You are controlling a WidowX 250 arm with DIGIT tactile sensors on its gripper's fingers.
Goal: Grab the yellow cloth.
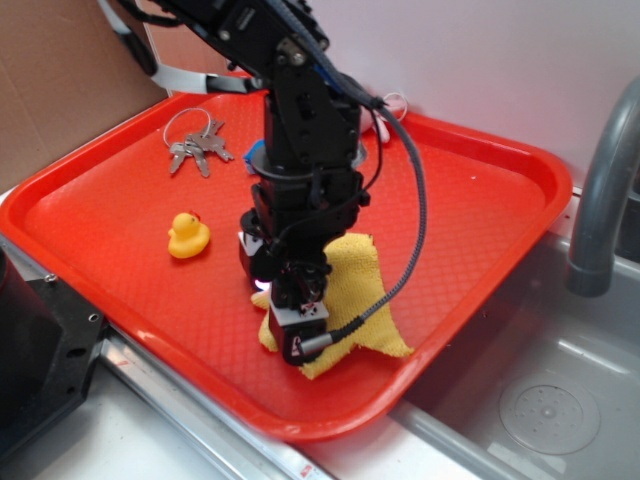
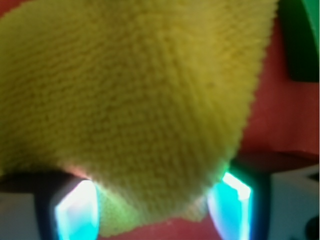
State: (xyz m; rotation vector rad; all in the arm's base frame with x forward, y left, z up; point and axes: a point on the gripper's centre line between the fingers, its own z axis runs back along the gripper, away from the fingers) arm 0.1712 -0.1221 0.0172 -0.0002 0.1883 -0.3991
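My gripper will lift the yellow cloth (image 1: pixel 358 290), and the cloth should come up by itself and leave the green block behind, because red tray shows (image 2: pixel 276 67) between them.
The yellow cloth (image 1: pixel 365 290) lies crumpled on the red tray (image 1: pixel 480 200), near its front edge. My gripper (image 1: pixel 280 300) is lowered straight onto the cloth's left part and hides it there. In the wrist view the cloth (image 2: pixel 140 100) fills most of the frame. Its near edge lies between my two fingertips (image 2: pixel 75 212), which stand wide apart on either side of it. The gripper (image 2: pixel 155 210) is open around the cloth, with red tray showing just below the cloth's edge.
A small yellow rubber duck (image 1: pixel 187 236) sits left of the arm. A bunch of keys (image 1: pixel 195 140) lies at the tray's back left. A green block (image 2: pixel 300 40) shows beside the cloth. A sink (image 1: pixel 540 400) and a grey faucet (image 1: pixel 600 190) are to the right.
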